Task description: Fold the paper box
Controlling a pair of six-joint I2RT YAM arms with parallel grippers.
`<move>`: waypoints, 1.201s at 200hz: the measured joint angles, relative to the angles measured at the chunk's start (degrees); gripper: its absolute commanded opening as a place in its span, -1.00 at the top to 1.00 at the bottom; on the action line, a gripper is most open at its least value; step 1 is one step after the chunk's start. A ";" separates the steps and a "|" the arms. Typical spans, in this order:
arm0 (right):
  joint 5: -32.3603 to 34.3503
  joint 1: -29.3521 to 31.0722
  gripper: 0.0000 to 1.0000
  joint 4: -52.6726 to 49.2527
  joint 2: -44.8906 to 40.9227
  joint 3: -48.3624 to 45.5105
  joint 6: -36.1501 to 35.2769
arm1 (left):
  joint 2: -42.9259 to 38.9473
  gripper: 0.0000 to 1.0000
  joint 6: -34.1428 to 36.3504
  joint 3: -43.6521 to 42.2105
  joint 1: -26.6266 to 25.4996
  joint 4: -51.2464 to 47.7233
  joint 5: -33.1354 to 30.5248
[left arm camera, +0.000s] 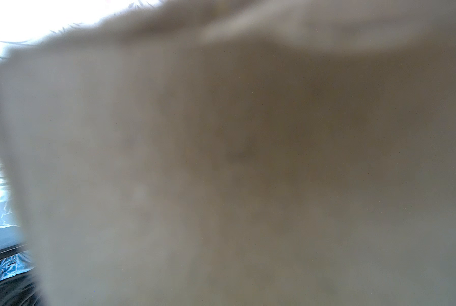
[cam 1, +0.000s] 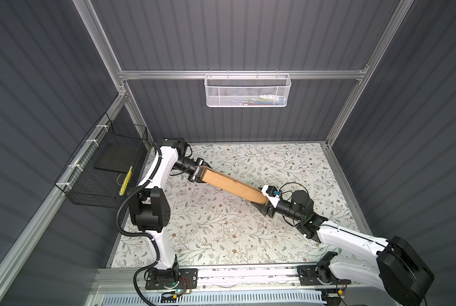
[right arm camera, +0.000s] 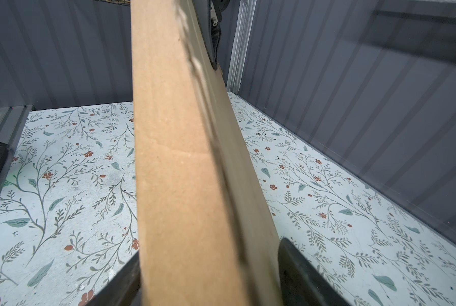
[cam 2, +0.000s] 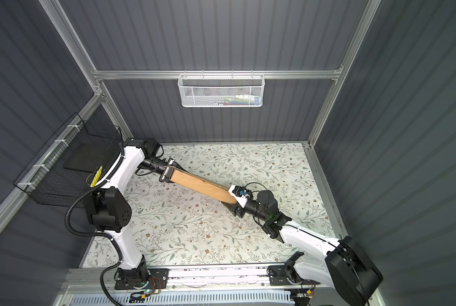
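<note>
The paper box's end flap (cam 1: pixel 204 167) is covered by my left gripper, so that gripper should open, move back and turn to that flap (cam 2: pixel 172 168) while my right gripper keeps the box steady.
The paper box (cam 1: pixel 232 185) (cam 2: pixel 200 184) is a long brown cardboard piece seen edge-on, held in the air above the floral table between both arms. My left gripper (cam 1: pixel 197 173) (cam 2: pixel 166 173) is shut on its far left end. In the left wrist view blurred cardboard (left arm camera: pixel 248 159) fills nearly everything and the jaws are hidden. My right gripper (cam 1: pixel 264 199) (cam 2: pixel 233 200) clasps the near right end. In the right wrist view the box (right arm camera: pixel 181 172) runs away from the camera, with the gripper (right arm camera: pixel 209 254) around it and a black finger (right arm camera: pixel 301 275) against each side.
A black wire basket (cam 1: pixel 99 169) holding a dark slab hangs on the left wall. A white mesh basket (cam 1: pixel 246 90) hangs on the back rail. The floral table (cam 1: pixel 221 233) is walled in by grey panels, with the arm bases on its front rail.
</note>
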 measured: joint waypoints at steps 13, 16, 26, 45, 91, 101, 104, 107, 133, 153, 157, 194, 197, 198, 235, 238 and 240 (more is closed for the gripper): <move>0.00 0.04 -0.36 0.00 0.00 0.00 -0.22 | 0.00 0.11 0.00 0.00 0.00 0.00 -0.02; 0.00 0.04 -0.36 0.00 0.00 0.00 -0.26 | 0.00 0.10 0.00 0.00 0.00 -0.02 0.00; 0.00 0.04 -0.36 0.00 0.00 0.00 -0.44 | 0.00 0.08 0.00 0.00 0.00 0.00 -0.02; 0.02 0.04 -0.34 0.02 0.00 0.00 -0.70 | 0.00 0.05 0.02 0.00 0.00 0.00 -0.02; 0.02 0.33 -0.25 0.02 0.00 0.00 -1.07 | 0.00 -0.17 0.61 0.00 0.00 -0.22 0.59; -0.02 0.44 -0.24 0.02 0.00 0.00 -1.07 | 0.00 -0.20 0.92 0.00 0.00 -0.46 0.96; 0.00 0.48 -0.24 0.02 0.00 0.00 -1.07 | 0.00 -0.20 1.03 0.00 0.00 -0.50 1.07; 0.00 0.48 -0.23 0.00 0.00 0.00 -1.07 | 0.00 -0.21 1.07 0.00 0.00 -0.57 1.18; -0.07 0.68 -0.16 0.00 0.00 0.00 -1.20 | 0.00 -0.25 1.51 0.00 -0.02 -0.94 1.64; -0.24 0.79 -0.12 0.00 0.00 0.00 -1.38 | 0.00 -0.26 1.66 0.00 0.00 -1.09 1.66; -0.26 0.81 -0.12 0.00 0.00 0.00 -1.49 | 0.00 -0.26 1.70 0.00 0.00 -1.11 1.66; -0.42 0.96 -0.07 -0.02 -0.02 0.00 -2.14 | 0.00 -0.27 1.97 0.00 0.00 -1.14 1.79; -0.42 0.96 -0.06 -0.02 -0.04 0.00 -2.19 | 0.00 -0.27 1.99 0.00 0.00 -1.14 1.79; -0.42 0.96 -0.06 -0.02 -0.04 0.00 -2.19 | 0.00 -0.27 1.99 0.00 0.00 -1.14 1.81; 0.02 1.03 -0.02 -0.57 -0.50 0.00 -2.51 | 1.03 -0.28 2.32 0.00 0.00 -1.36 2.40; 0.07 1.03 -0.02 -0.63 -0.50 0.00 -2.56 | 1.20 -0.28 2.38 0.00 0.00 -1.36 2.49; 0.09 1.03 -0.02 -0.70 -0.55 0.00 -2.58 | 1.25 -0.28 2.43 0.00 0.00 -1.38 2.49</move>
